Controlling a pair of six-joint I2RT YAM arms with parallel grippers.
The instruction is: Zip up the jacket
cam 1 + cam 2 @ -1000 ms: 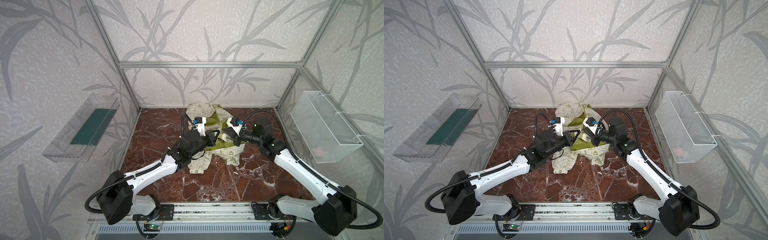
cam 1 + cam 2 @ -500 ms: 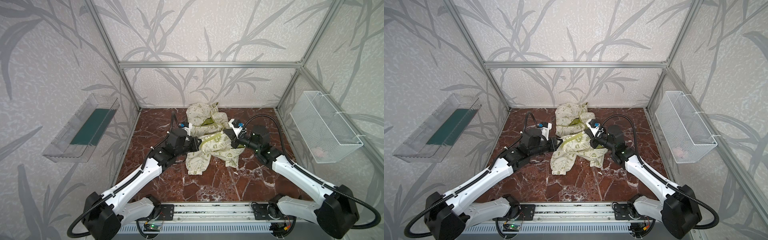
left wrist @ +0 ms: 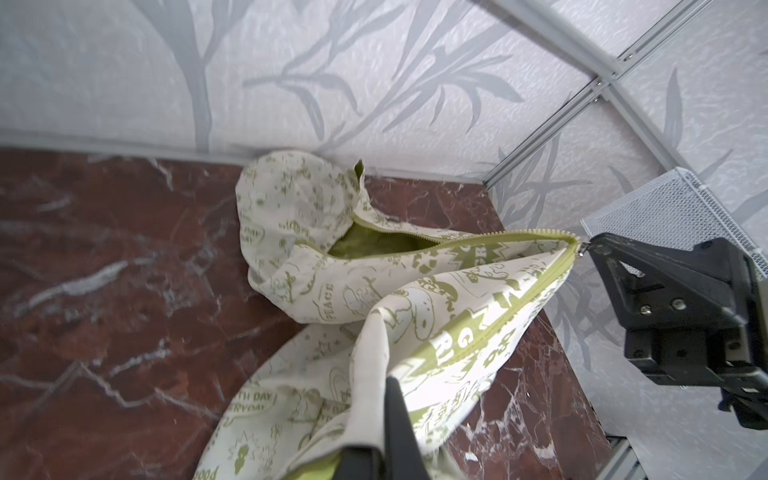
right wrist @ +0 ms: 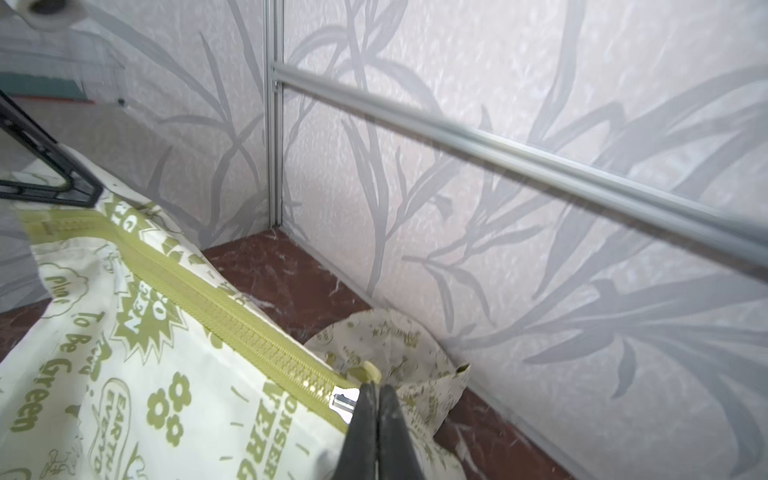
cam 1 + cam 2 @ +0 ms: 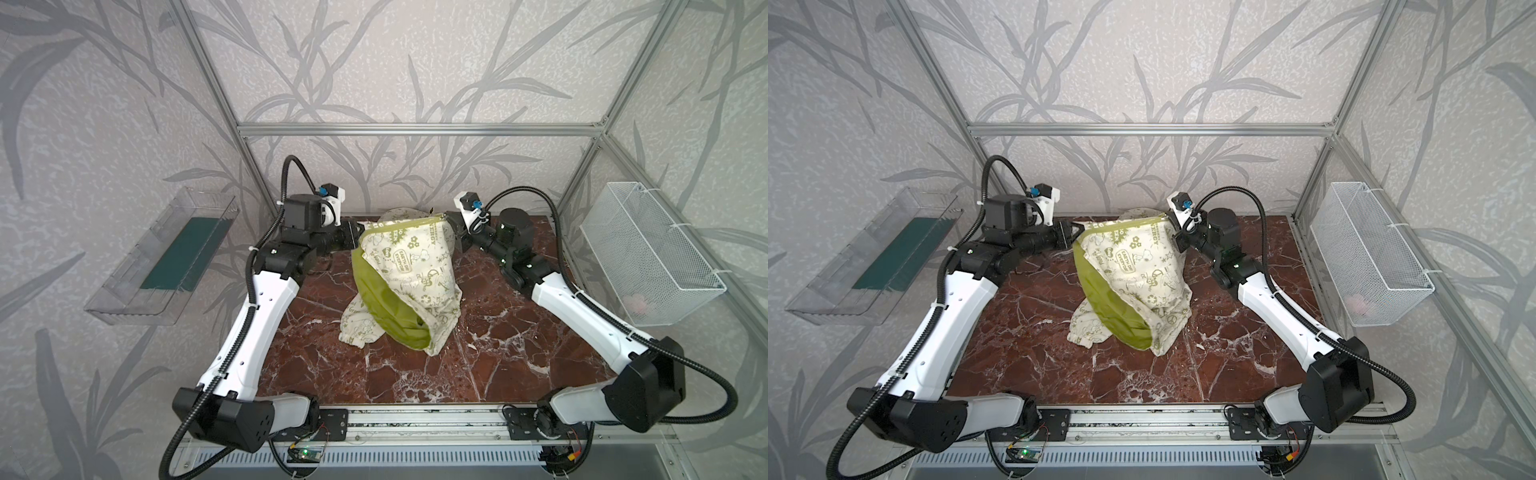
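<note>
The jacket's open halves [image 3: 376, 241] curve back toward the hood beyond the slider, so the robot's left gripper should pull its zipper end [image 5: 366, 232] away from the back wall before zipping further.
The jacket [image 5: 409, 266] [image 5: 1133, 266], cream with olive print and lime lining, hangs above the marble table between both grippers, its lower folds resting on the table. My left gripper [image 5: 358, 232] [image 5: 1077, 232] [image 3: 384, 386] is shut on the fabric at one end of the olive zipper [image 3: 498, 316]. My right gripper [image 5: 446, 220] [image 5: 1169, 222] [image 4: 377, 386] is shut on the zipper pull beside the metal slider [image 4: 343, 403]. The zipper [image 4: 208, 307] is stretched taut and meshed between the two grippers. Past the slider the halves part toward the hood [image 3: 291, 199], which lies by the back wall.
A clear plastic tray [image 5: 166, 257] with a green floor hangs on the left wall. A white wire basket [image 5: 648, 253] hangs on the right wall. The back wall and aluminium frame posts [image 4: 274, 124] stand close behind the grippers.
Both grippers have risen and moved back and apart. The jacket has gone from a heap on the table to hanging between them with the zipper pulled straight.
</note>
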